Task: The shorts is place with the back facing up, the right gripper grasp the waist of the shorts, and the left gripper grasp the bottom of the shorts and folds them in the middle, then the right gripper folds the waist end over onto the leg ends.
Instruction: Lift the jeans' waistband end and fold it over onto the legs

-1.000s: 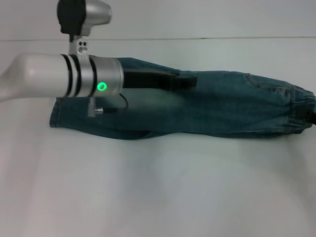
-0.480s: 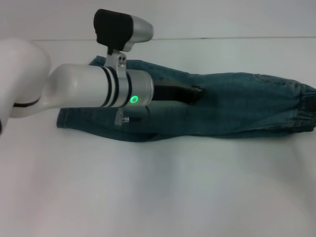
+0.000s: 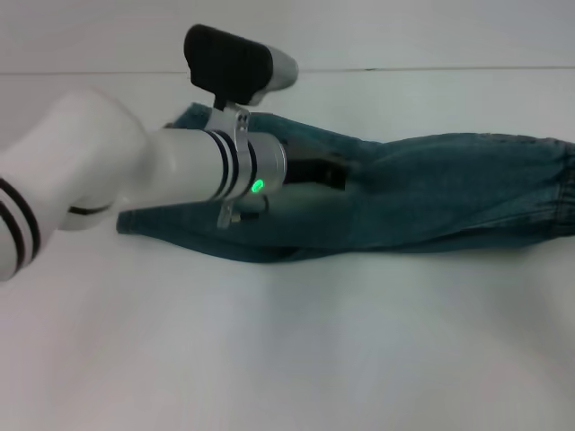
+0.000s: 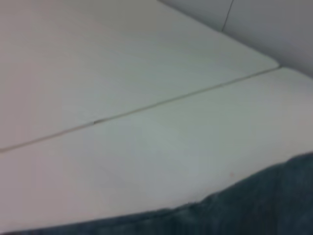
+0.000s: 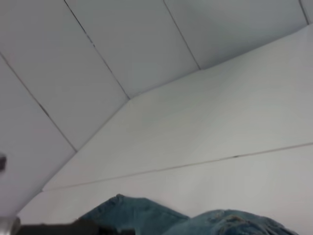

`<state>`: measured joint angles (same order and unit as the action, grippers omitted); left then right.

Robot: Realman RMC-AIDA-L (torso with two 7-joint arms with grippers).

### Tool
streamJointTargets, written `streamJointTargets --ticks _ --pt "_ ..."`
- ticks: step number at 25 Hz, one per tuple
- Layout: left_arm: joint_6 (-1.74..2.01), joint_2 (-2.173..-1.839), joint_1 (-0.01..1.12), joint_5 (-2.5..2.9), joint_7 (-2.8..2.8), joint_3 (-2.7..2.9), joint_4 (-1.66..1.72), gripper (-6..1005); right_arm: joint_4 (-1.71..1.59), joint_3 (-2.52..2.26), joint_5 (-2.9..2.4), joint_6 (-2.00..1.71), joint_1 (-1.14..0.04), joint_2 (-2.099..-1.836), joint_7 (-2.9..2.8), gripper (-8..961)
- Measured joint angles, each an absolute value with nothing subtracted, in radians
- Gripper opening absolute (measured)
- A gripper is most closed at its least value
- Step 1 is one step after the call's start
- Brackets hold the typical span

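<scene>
The robot's left arm covers the leg ends where the jeans must fold over, so the left gripper should back out of the way as the right gripper brings the gathered waist across.
The blue denim jeans lie folded lengthwise in a long strip across the white table. The gathered waist reaches the right edge of the head view. The leg ends lie at the left, partly hidden under my left arm. My left gripper is over the middle of the strip, close to the denim. My right gripper is out of view. Denim shows in a corner of the left wrist view. The right wrist view shows the jeans along one edge.
Bare white table surface lies in front of the jeans and behind them. A thin seam crosses the far part of the table. A panelled white wall stands behind the table.
My left arm has swung to the right over the jeans, its wrist now nearer the middle. The whole strip of denim has shifted to the right, with the waist now at the picture's edge.
</scene>
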<state>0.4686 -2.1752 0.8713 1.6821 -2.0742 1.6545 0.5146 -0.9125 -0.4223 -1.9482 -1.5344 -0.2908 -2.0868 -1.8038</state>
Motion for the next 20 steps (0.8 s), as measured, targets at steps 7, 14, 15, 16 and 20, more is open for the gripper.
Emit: streamJointTargets --ticks 7,14,15,16,20 --pt "0.402 -2.175 0.896 1.670 -2.143 1.818 0.482 39 -0.997 -0.393 -1.940 -1.576 -0.290 -2.093 -1.845 108" --pt "0.478 -2.175 0.907 1.680 -2.142 1.847 0.475 39 -1.123 -0.402 -1.939 -1.592 -0.309 -2.093 -1.916 113" --pt "0.491 -2.175 0.910 1.680 -2.141 1.855 0.475 39 -1.136 -0.403 -1.939 -1.595 -0.316 -2.090 -1.927 113" --pt "0.504 -2.175 0.913 1.680 -2.140 1.863 0.474 38 -1.149 -0.406 -1.939 -1.599 -0.325 -2.088 -1.938 114" --pt "0.558 -2.175 0.916 1.681 -2.138 1.879 0.474 38 -1.194 -0.427 -1.943 -1.616 -0.366 -2.084 -1.981 117"
